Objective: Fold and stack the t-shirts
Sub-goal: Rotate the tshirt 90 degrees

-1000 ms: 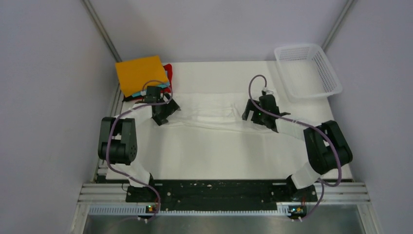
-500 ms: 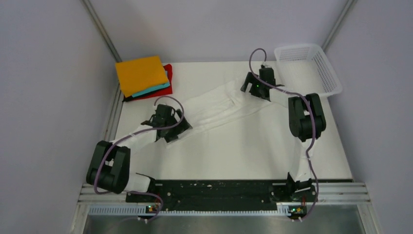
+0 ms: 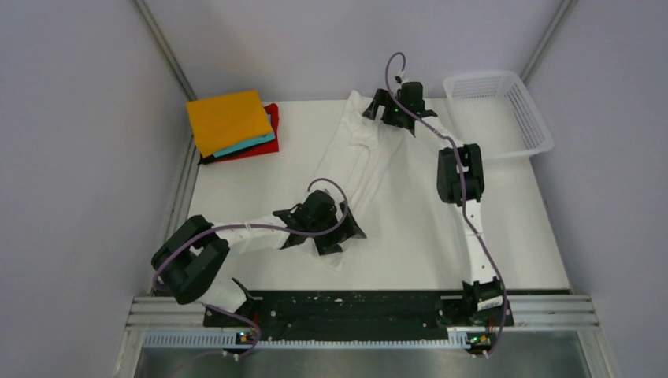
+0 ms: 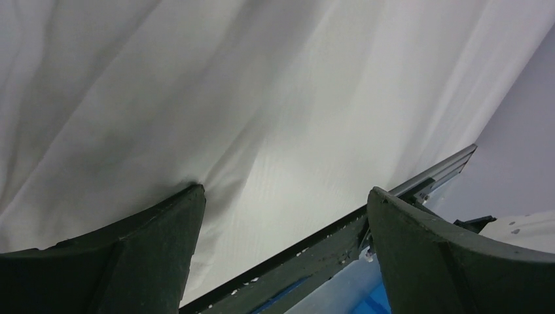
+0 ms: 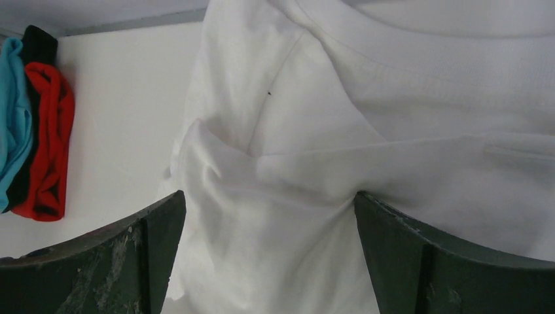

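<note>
Next, my right gripper moves away from the tee's collar end (image 3: 357, 110) and takes the near end's other corner (image 3: 339, 264) before folding, because only my left gripper covers the white tee's near end.
The white tee (image 3: 356, 161) lies folded into a long band, running diagonally from the back centre to the near middle of the table. My left gripper (image 3: 341, 239) is open at its near end; in the left wrist view (image 4: 285, 196) the jaws stand wide over the cloth (image 4: 262, 98), the left fingertip (image 4: 186, 203) touching it. My right gripper (image 3: 376, 110) is open at the collar end; in the right wrist view (image 5: 269, 199) the jaws straddle the bunched cloth (image 5: 314, 150). The folded orange tee (image 3: 228, 120) tops the teal tee (image 3: 252, 145) and red tee (image 3: 270, 118) at the back left.
A white mesh basket (image 3: 526, 102) stands at the back right corner. The stack's teal edge (image 5: 13, 118) and red edge (image 5: 46, 157) show in the right wrist view. The table's metal front rail (image 4: 425, 176) lies close beyond my left gripper. Grey walls enclose the table.
The white tee swung from lying across the table to a diagonal. My right gripper moved to the back centre with the collar end; my left gripper moved toward the near middle.
</note>
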`<state>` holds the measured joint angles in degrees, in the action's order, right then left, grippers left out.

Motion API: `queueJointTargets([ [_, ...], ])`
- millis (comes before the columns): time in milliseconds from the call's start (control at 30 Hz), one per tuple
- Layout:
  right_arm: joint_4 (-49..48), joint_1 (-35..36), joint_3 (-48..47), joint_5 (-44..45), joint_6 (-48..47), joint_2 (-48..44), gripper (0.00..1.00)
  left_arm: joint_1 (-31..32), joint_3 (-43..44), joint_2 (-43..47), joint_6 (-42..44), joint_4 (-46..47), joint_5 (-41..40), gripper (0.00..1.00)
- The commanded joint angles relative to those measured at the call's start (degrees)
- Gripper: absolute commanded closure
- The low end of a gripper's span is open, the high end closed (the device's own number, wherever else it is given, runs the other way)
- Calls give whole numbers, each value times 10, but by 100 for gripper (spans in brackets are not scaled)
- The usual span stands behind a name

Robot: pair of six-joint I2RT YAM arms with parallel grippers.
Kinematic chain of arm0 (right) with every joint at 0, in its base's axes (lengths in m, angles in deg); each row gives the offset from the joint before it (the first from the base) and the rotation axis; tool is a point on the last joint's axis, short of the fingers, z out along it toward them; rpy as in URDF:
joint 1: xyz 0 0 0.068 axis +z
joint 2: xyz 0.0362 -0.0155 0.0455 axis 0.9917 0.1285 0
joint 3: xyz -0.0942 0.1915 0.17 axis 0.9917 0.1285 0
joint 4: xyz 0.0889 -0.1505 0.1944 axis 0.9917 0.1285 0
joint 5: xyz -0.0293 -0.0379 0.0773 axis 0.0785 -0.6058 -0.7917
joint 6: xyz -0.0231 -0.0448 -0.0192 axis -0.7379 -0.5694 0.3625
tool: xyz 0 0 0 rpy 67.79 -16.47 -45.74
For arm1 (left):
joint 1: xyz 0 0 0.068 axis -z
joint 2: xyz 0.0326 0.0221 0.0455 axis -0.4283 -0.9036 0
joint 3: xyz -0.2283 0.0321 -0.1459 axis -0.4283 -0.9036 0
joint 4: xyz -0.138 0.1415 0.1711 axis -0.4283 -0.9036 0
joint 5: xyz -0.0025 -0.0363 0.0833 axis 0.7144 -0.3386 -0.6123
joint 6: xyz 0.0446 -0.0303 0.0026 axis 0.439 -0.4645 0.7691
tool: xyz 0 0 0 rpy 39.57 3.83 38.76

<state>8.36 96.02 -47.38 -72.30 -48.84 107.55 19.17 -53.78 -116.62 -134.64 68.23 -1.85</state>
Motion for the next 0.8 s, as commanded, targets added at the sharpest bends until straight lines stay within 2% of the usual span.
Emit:
queueJointTargets([
  [0,28,23,-88,-13,-7,76,1,49,39,-59,-23,-48,10,1],
  [67,20,26,-111,-21,-7,76,1,62,72,-69,-15,-43,14,1],
  [133,25,28,-125,-26,-18,57,1,75,95,-62,2,-88,-10,1],
  [267,56,40,-121,17,-90,-31,1,85,102,8,23,-159,-77,1],
  [433,99,57,-70,80,-159,-149,1,83,105,117,37,-306,-261,1],
  [500,110,65,-11,115,-182,-201,1,70,102,153,35,-351,-313,1],
  [567,117,80,61,136,-202,-260,1,39,85,191,47,-368,-332,1],
  [667,124,112,215,161,-210,-363,1,-43,35,236,74,-346,-315,1],
  [767,85,175,406,184,-206,-477,1,-161,-39,265,111,-288,-249,1],
])
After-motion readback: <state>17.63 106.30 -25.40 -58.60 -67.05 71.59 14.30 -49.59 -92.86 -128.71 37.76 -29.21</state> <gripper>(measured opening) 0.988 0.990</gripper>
